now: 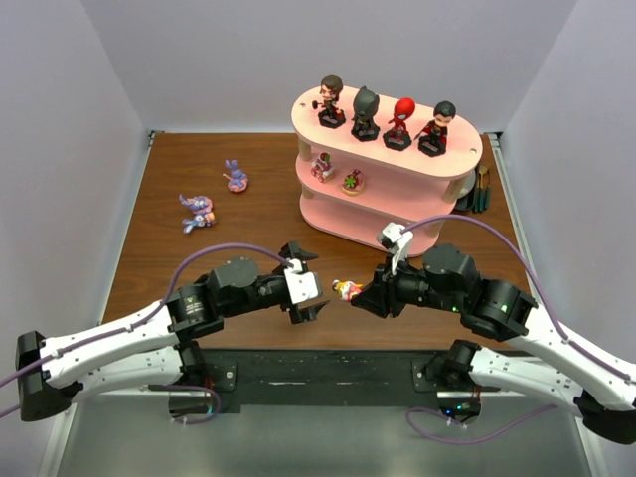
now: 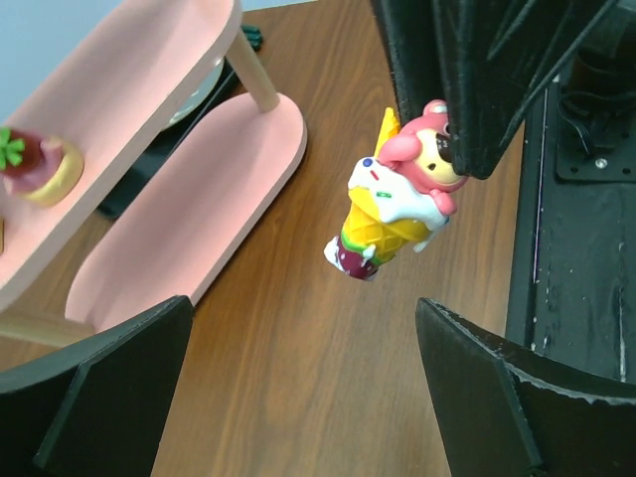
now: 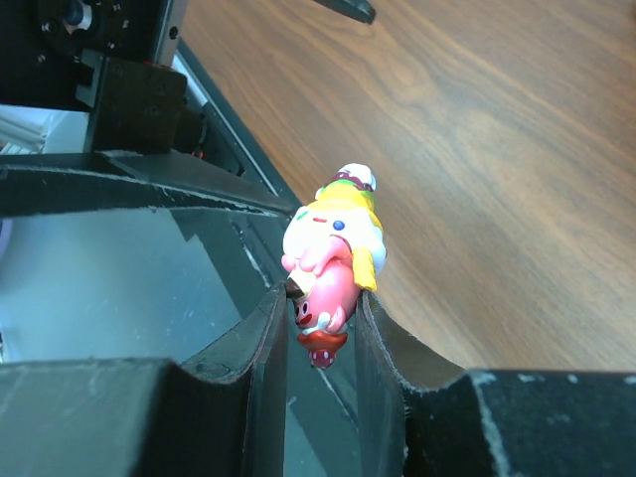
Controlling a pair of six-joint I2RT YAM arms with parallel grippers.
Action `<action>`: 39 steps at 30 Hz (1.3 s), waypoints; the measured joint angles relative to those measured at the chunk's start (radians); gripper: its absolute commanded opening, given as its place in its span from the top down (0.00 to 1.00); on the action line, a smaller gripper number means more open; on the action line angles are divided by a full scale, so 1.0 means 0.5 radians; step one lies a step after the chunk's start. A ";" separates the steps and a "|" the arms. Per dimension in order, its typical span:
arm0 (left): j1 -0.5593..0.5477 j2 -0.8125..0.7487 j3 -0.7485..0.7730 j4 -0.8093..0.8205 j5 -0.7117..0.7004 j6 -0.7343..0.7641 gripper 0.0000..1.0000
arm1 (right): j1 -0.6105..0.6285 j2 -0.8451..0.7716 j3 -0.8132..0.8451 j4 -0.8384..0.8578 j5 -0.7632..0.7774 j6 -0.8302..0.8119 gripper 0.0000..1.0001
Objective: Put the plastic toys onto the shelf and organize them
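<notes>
My left gripper should take the toy's white middle [image 2: 396,202] before it puts the toy on the shelf, because my right gripper is holding the pink toy [image 2: 433,149] by its head with the toy's base toward my left gripper.
The shelf [image 1: 465,159] stands at the back right. Several big-headed figurines [image 1: 366,111] line its cream top board, and two tiny toys [image 1: 352,182] sit on the middle pink board. Two purple-blue creatures [image 1: 197,211] lie on the table at the left. My right gripper [image 1: 361,295] is shut on a small pink toy [image 1: 347,289] and holds it above the table's near edge. In the right wrist view the pink toy [image 3: 333,248] sits head-first between the fingers of my right gripper [image 3: 323,318]. My left gripper [image 1: 310,282] faces it, open and empty. In the left wrist view the pink toy [image 2: 393,204] hangs beyond my left gripper [image 2: 303,397], apart from it.
Dark pens or tools [image 1: 481,189] stand behind the shelf's right end. In the left wrist view the shelf's pink lower boards [image 2: 199,199] lie close on the left, with a tiny red and green toy [image 2: 35,164] on the upper one. The black base rail [image 1: 328,368] runs along the near edge.
</notes>
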 measured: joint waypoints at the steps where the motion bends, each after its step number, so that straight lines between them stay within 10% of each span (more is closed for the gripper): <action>1: -0.005 0.010 0.000 0.011 0.021 0.036 0.01 | 0.000 0.000 0.000 -0.003 -0.012 0.001 1.00; 39: -0.042 0.468 0.361 -0.061 0.553 0.220 0.32 | 0.000 -0.015 -0.050 0.038 -0.127 -0.034 1.00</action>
